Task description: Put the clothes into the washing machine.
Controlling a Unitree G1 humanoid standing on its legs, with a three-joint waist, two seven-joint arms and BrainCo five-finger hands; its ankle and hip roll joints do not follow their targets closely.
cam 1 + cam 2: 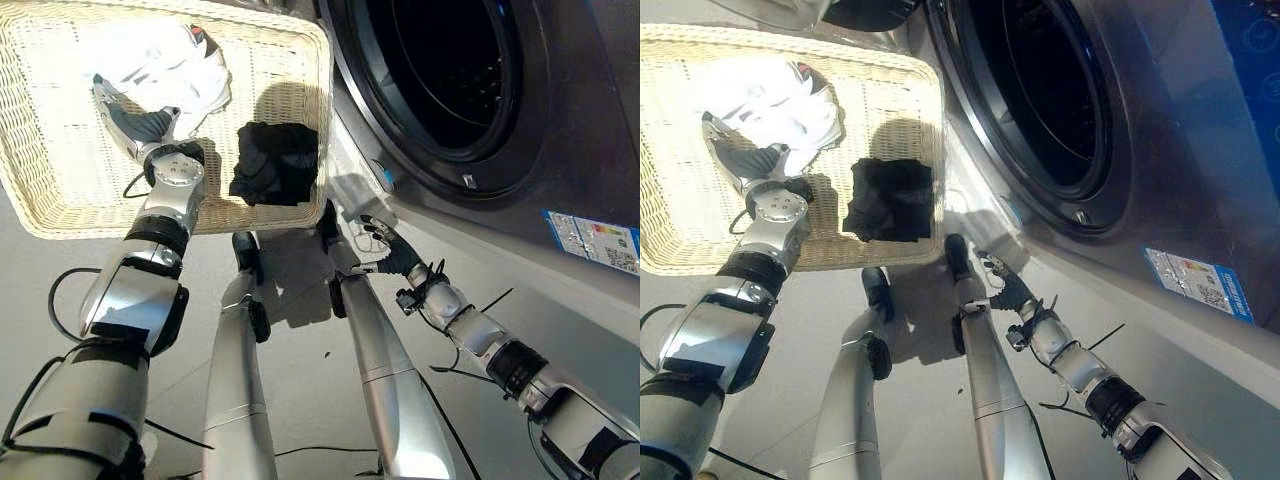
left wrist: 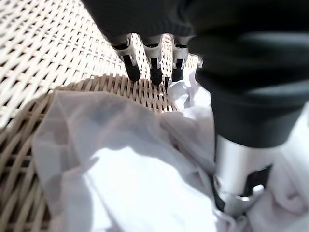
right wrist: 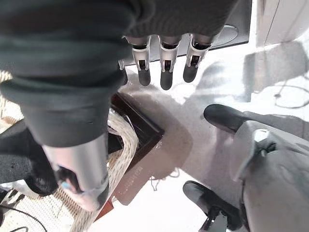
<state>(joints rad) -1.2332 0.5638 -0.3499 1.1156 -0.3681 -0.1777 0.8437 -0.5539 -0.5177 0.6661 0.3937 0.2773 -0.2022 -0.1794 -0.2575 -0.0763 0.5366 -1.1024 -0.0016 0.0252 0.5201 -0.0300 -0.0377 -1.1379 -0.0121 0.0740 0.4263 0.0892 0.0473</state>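
An end will hang over the washing machine's rim when the robot pushes in the white clothes (image 1: 150,58), because they lie in a loose, sprawling heap (image 1: 203,92).
A heap of white clothes (image 1: 165,65) lies at the far end of a shallow wicker basket (image 1: 60,160), and a black garment (image 1: 275,160) sits near the basket's right edge. My left hand (image 1: 140,125) rests inside the basket at the near side of the white heap. In the left wrist view its fingers (image 2: 154,67) reach out straight over the weave and its thumb (image 2: 236,164) touches the white cloth (image 2: 130,179); the hand is open. The washing machine's round opening (image 1: 440,70) gapes dark to the right of the basket. My right hand (image 1: 390,250) hangs low beside the machine's front, open and holding nothing.
The basket stands on a dark support with its right rim close against the washing machine's grey front panel (image 1: 560,150). The right wrist view catches the basket's corner (image 3: 123,145) over the floor.
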